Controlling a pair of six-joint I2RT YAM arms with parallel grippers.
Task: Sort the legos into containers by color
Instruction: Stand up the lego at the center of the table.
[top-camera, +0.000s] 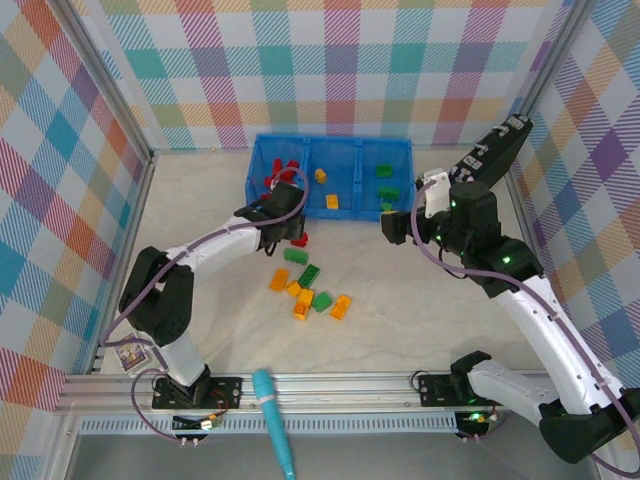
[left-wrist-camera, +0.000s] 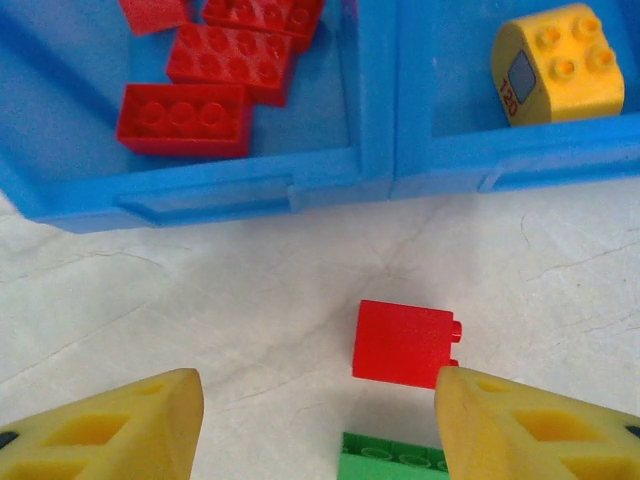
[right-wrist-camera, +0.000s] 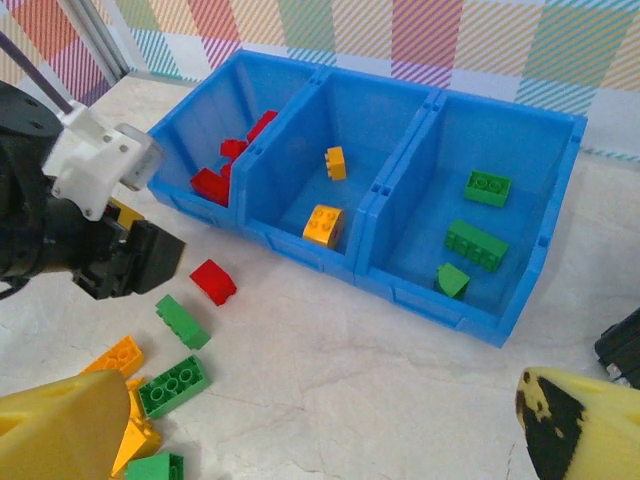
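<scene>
The red lego (left-wrist-camera: 403, 344) sits square to my open fingers, clear of the green lego, so my left gripper carries on going down until both fingers straddle it.
The blue bin (top-camera: 330, 141) stands at the back with three compartments: red legos (left-wrist-camera: 182, 118) on the left, yellow ones (right-wrist-camera: 322, 224) in the middle, green ones (right-wrist-camera: 476, 244) on the right. My left gripper (left-wrist-camera: 318, 392) hovers open just in front of the bin's left compartment. A red lego (left-wrist-camera: 403, 343) lies on the table just ahead of its right finger (left-wrist-camera: 530, 430), apart from both fingers. A green lego (left-wrist-camera: 392, 460) lies below it. My right gripper (right-wrist-camera: 320, 440) stands wide open and holds nothing, in front of the bin's right end (top-camera: 393, 228).
Several loose green and orange legos (top-camera: 309, 290) lie in a cluster at mid-table, near the left arm (top-camera: 215, 245). A teal marker (top-camera: 275, 420) lies over the front rail. Checkered walls close in the table on three sides.
</scene>
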